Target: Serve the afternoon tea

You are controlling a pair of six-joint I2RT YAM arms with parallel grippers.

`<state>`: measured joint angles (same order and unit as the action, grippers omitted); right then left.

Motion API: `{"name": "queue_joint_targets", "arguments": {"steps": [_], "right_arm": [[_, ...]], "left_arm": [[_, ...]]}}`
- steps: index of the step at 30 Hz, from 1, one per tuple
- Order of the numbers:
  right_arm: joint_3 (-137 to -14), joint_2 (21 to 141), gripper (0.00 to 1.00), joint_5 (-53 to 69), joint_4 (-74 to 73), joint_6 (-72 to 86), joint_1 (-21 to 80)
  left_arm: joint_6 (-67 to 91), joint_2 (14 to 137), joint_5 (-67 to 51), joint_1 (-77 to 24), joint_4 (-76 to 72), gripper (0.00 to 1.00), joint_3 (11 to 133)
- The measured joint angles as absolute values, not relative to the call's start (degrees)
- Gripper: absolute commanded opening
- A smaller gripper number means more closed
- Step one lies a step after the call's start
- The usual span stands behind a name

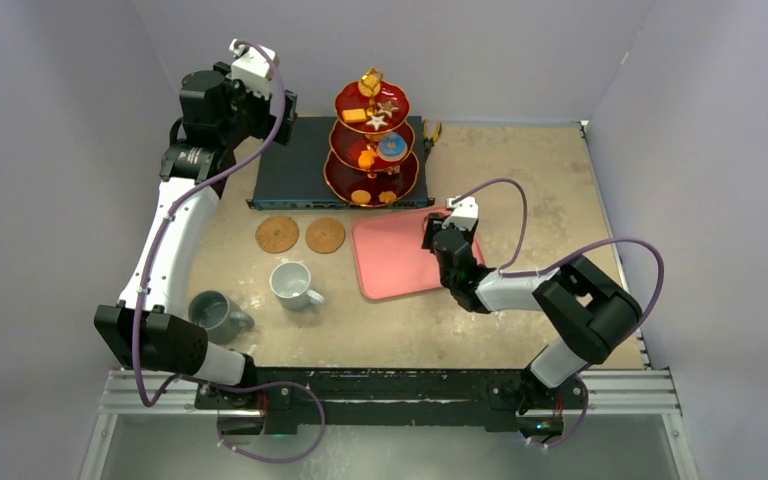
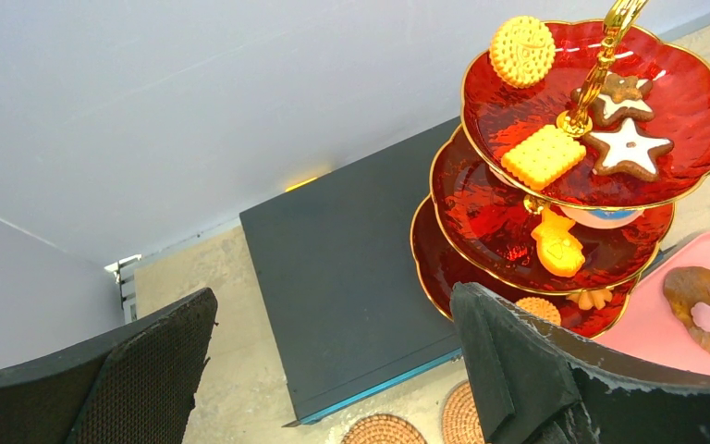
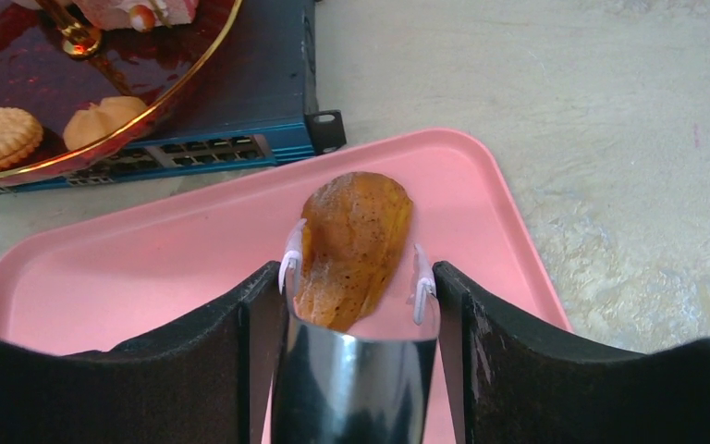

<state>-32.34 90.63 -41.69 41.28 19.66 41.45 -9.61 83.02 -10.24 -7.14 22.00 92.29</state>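
The tongs are already spread over the brown oval pastry, with a white tip (image 3: 422,285) on each side, so the robot's right gripper should next squeeze both tips around the pastry (image 3: 353,242).
The red three-tier stand (image 1: 372,150) with a gold handle stands on the dark box at the back and carries several toy pastries. A brown oval pastry (image 3: 356,231) lies on the pink tray (image 3: 148,268). My right gripper (image 3: 356,277) is shut on metal tongs (image 3: 351,379), whose white tips straddle that pastry; the left tip touches it and the right tip stands off. My left gripper (image 2: 333,301) hangs open and holds nothing, high at the back left beside the stand (image 2: 684,92). The white mug (image 1: 290,283), grey mug (image 1: 215,313) and two cork coasters (image 1: 277,234) sit left of the tray.
The flat dark blue-grey box (image 1: 295,165) lies under the stand at the back. The pink tray (image 1: 395,265) lies mid-table with my right gripper (image 1: 440,235) over its far right part. Grey walls close in the left, back and right sides.
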Motion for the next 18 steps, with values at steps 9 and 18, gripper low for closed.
{"name": "queue_joint_targets", "arguments": {"steps": [9,18], "right_arm": [[-32.34,94.96,0.61,-42.59,46.76,16.08,41.45],[-32.42,97.97,0.39,-42.33,51.94,13.26,41.45]], "left_arm": [[-9.63,83.02,-10.24,-7.14,22.00,0.99,92.29],[-9.63,83.02,-10.22,-7.14,22.02,0.99,92.29]]}}
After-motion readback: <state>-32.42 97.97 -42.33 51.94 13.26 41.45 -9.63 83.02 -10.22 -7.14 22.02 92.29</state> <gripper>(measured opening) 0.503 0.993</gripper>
